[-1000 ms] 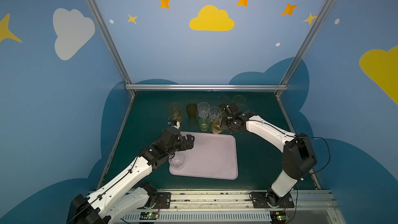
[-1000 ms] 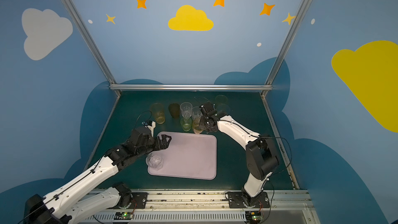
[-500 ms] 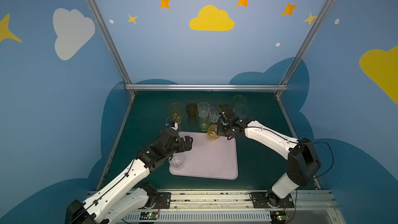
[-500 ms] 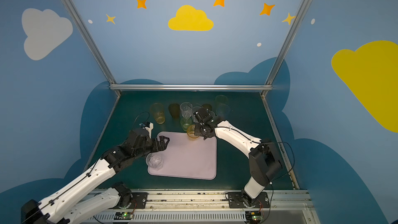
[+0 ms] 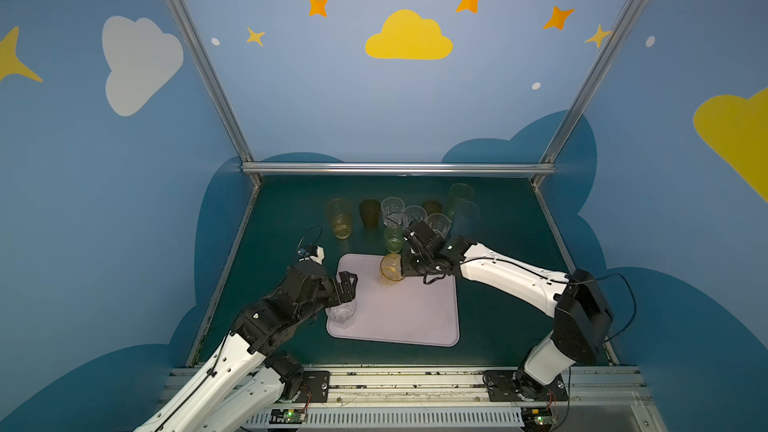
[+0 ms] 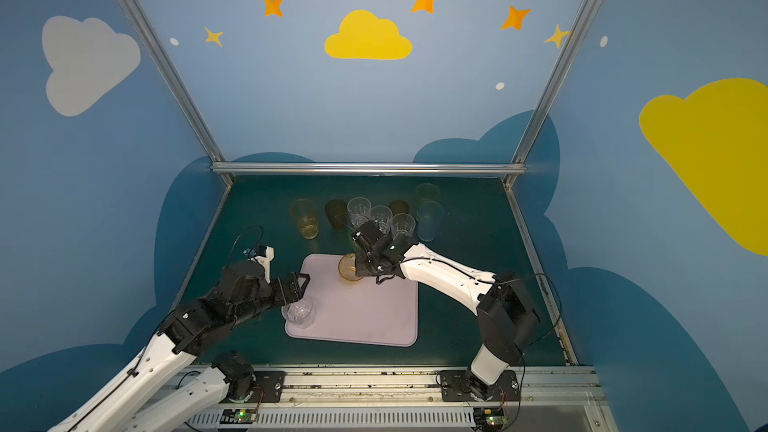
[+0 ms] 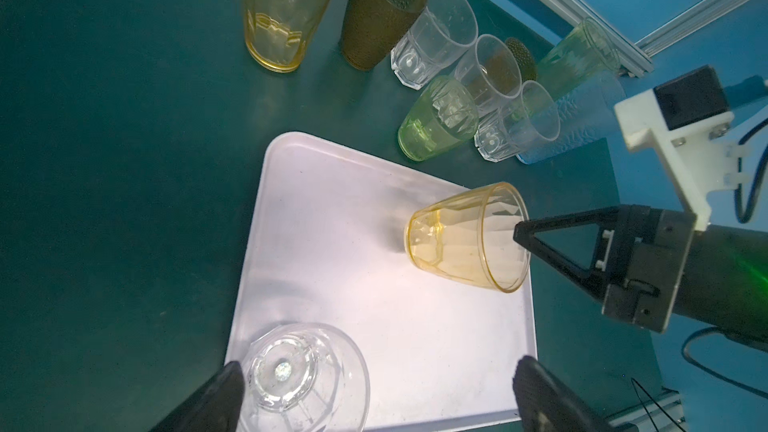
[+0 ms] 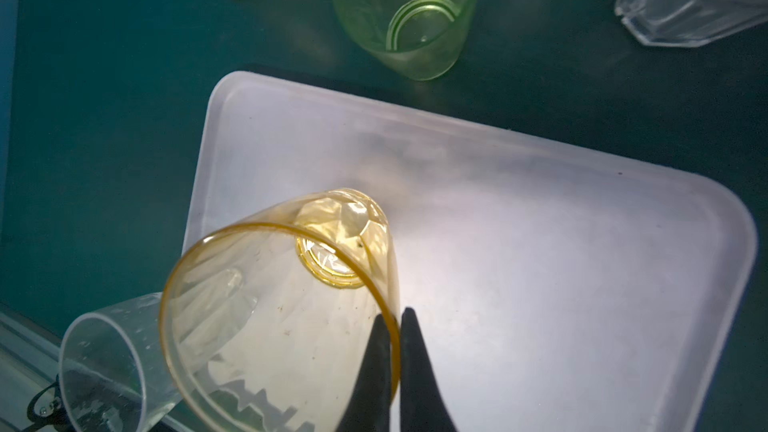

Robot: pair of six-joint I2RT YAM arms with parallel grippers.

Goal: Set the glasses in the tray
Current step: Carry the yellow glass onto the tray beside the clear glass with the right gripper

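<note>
The tray's free spot [image 7: 308,260] beside the short clear glass lies under my left gripper, which should back away while my right gripper puts the orange glass [image 7: 460,236] there.
The pale lilac tray [image 5: 415,317] [image 6: 374,317] lies in the middle of the green mat. A short clear glass [image 5: 341,314] [image 7: 299,376] stands upright in its near left corner. My left gripper [image 5: 348,283] [image 7: 378,367] hangs open just above and beside that glass, holding nothing. My right gripper [image 5: 402,270] [image 8: 395,320] is shut on the rim of the orange glass [image 5: 390,268] [image 7: 465,238] [image 8: 270,317], one finger inside and one outside. That glass is tilted, its base low over the tray's far part. I cannot tell whether it touches the tray.
Behind the tray, on the mat, stand the tall yellow glass [image 5: 340,218], a brown one [image 5: 369,213], three clear ones around [image 5: 414,216], a second brown one [image 5: 431,206], the tall green [image 5: 460,195] and blue [image 5: 465,218] ones. The short green glass [image 5: 393,239] is by the tray's far edge.
My right gripper has carried the orange glass from the row at the back down over the tray's far part. My left gripper has drawn back slightly to the left, still open.
</note>
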